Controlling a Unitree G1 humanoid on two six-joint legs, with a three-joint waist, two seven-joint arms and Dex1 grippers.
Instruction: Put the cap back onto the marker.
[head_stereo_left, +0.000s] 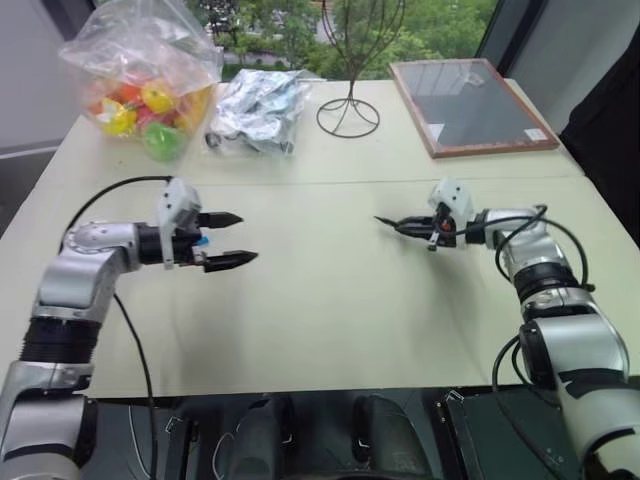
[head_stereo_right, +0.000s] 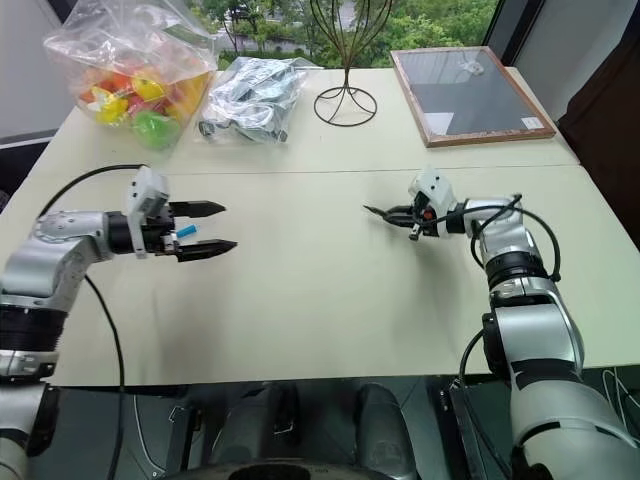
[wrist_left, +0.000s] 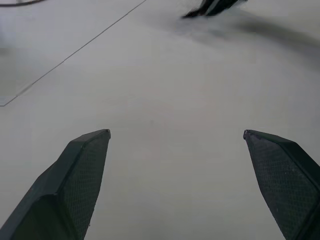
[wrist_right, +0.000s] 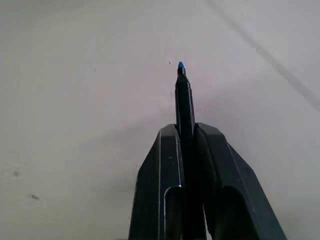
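Note:
The marker's thin tip (head_stereo_left: 380, 219) sticks out well past my right gripper, so the cap (head_stereo_left: 203, 240) will go straight over that tip when I push the two together.
My right gripper (head_stereo_left: 405, 227) is held above the right half of the table (head_stereo_left: 330, 320), shut on the marker (wrist_right: 184, 105). The thin black stick juts out past the fingertips toward the table's middle and ends in a small blue tip (wrist_right: 180, 65). On the left side my left gripper (head_stereo_left: 238, 238) is open, its two black fingers (wrist_left: 80, 170) spread wide with bare table between them. A small light-blue piece, seemingly the cap (head_stereo_left: 201, 240), shows by the roots of those fingers. I cannot tell whether it lies on the table or touches the gripper.
Along the far edge stand a clear bag of colourful toys (head_stereo_left: 140, 80), a crumpled silver foil bag (head_stereo_left: 255, 110), a wire stand (head_stereo_left: 348, 112) and a wood-framed dark board (head_stereo_left: 470, 105). A seam crosses the table behind both grippers.

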